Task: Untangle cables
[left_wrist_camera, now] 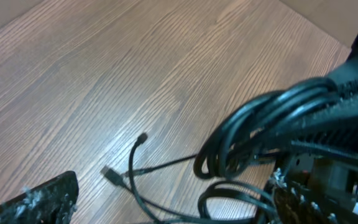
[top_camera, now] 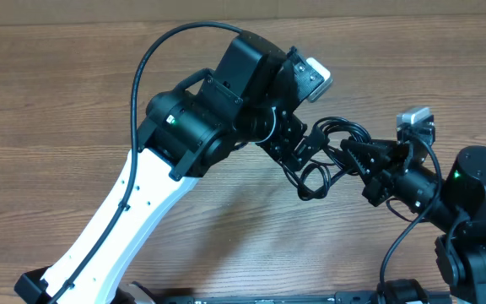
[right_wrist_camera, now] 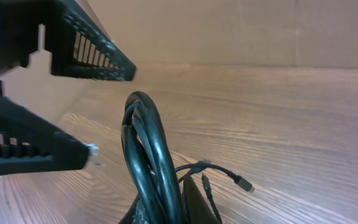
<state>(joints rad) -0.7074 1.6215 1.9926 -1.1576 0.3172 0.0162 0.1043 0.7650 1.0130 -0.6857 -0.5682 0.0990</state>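
I should move my left gripper farther in before I close it around the upright loops [right_wrist_camera: 143, 121], because the coil in my right gripper [top_camera: 342, 125] stands beyond my left gripper's open fingers.
The cables [top_camera: 326, 160] are thin black cords in a looped bundle above the wooden table between the two arms. My right gripper [top_camera: 354, 157] is shut on the coil; in the right wrist view its fingers [right_wrist_camera: 169, 202] pinch the upright loops [right_wrist_camera: 143, 140]. My left gripper [top_camera: 298, 150] is open just left of the bundle. In the left wrist view its fingers [left_wrist_camera: 166, 211] spread wide around loose strands, with the held coil [left_wrist_camera: 244, 134] ahead. Two plug tips [left_wrist_camera: 110, 175] hang loose above the table; one also shows in the right wrist view [right_wrist_camera: 246, 185].
The wooden table [top_camera: 74, 93] stretches to the left and far side. The left arm's white link [top_camera: 133, 211] crosses the front left. A thick black arm wire [top_camera: 150, 51] arcs above it. The right arm's base [top_camera: 479, 219] stands at the right edge.
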